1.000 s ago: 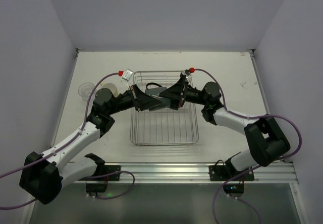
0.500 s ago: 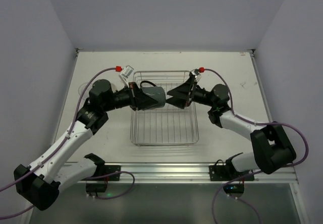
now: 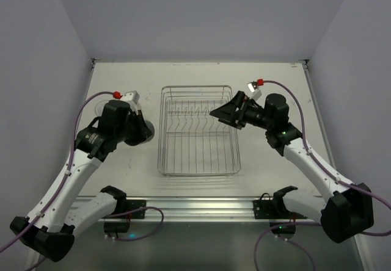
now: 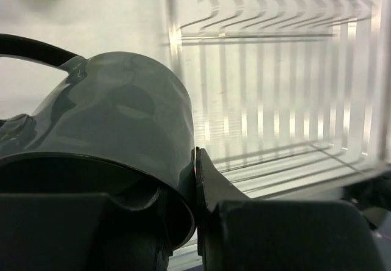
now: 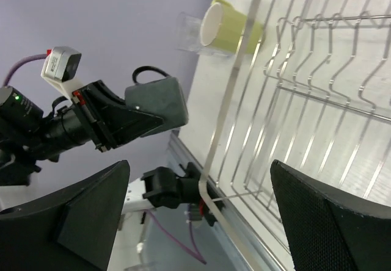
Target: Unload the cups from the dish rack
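Observation:
My left gripper should keep lowering the dark grey mug (image 3: 148, 132) until its base touches the open table (image 3: 135, 153), since the mug hangs base down, clear of the dish rack.
The dark grey mug (image 4: 122, 112) hangs left of the dish rack (image 3: 198, 161), with my left gripper (image 3: 145, 130) shut on its rim, one finger inside and one outside. In the right wrist view the mug (image 5: 160, 103) juts from that gripper above the table. The silver wire dish rack (image 5: 293, 100) holds no cup that I can see. My right gripper (image 3: 221, 112) stands open over the rack's right rim with nothing between its fingers (image 5: 85, 210). A pale yellow cup (image 5: 223, 24) and a clear tumbler (image 5: 189, 33) stand on the table beyond the rack's left side.
The table (image 3: 275, 82) is bounded by walls at the back and both sides. An aluminium rail (image 3: 201, 207) with the arm bases runs along the near edge. My left arm (image 3: 91, 143) hides the cups at the left in the top view.
My left arm has carried the dark mug from above the rack to the left. My right gripper has let go of it, opened wide and drawn back to the right.

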Controlling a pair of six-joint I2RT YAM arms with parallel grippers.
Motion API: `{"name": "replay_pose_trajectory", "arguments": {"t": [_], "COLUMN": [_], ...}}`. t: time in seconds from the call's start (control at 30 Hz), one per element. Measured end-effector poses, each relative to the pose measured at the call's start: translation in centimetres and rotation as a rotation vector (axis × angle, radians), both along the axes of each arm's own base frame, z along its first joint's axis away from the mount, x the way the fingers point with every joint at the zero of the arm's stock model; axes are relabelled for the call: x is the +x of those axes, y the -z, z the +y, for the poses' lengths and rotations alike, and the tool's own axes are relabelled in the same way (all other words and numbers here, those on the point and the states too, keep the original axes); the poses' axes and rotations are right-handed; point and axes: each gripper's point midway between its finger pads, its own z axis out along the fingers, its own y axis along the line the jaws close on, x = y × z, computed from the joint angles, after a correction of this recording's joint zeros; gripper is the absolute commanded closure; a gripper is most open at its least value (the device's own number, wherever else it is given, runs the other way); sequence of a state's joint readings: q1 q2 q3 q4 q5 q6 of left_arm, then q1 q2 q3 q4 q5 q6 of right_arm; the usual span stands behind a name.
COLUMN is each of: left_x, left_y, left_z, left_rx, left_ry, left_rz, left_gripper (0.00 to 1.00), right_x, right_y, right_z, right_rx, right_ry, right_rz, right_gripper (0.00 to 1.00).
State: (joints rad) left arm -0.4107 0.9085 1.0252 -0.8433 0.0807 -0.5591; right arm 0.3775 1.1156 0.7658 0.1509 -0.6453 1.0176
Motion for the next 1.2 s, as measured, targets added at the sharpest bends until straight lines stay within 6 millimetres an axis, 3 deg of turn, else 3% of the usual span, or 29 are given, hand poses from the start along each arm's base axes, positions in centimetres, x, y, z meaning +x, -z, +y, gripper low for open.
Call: {"name": "replay_pose_trajectory", "arguments": {"t": [0.17,0.3,0.53,0.77,0.93,1.2], "left_x": [-0.4,0.0,0.6,2.1,1.6,2.2], "left_y": [3.1,4.2,8.4,10.2,12.5,14.1], "left_z": [3.6,5.0,5.5,6.0,6.3,6.4], "left_rx": [0.187,0.247,0.308,0.315,0.341,0.373], "left_ry": [-0.123,-0.173,-0.190,-0.218,-0.209,-0.190], "left_rz": [0.106,0.137,0.270,0.294,0.357,0.408], "left_gripper": [1.00,1.00,1.00,1.00,1.00,1.00], "right_x": [-0.5,-1.3,-2.3,-3.0,-3.4,-3.6], "right_y": [0.8,2.2,2.6,3.1,3.0,4.0], "right_z": [-1.5,-2.7,-4.1,-5.3,-5.7,-6.0], "right_rx": [-0.124,-0.213,-0.303,-0.369,-0.387,-0.403], "right_ry": [0.046,0.072,0.088,0.108,0.117,0.117], "right_rz": [-0.030,-0.020,-0.045,-0.056,-0.072,-0.062], "right_gripper": [0.01,0.01,0.01,0.01,0.01,0.01]}}
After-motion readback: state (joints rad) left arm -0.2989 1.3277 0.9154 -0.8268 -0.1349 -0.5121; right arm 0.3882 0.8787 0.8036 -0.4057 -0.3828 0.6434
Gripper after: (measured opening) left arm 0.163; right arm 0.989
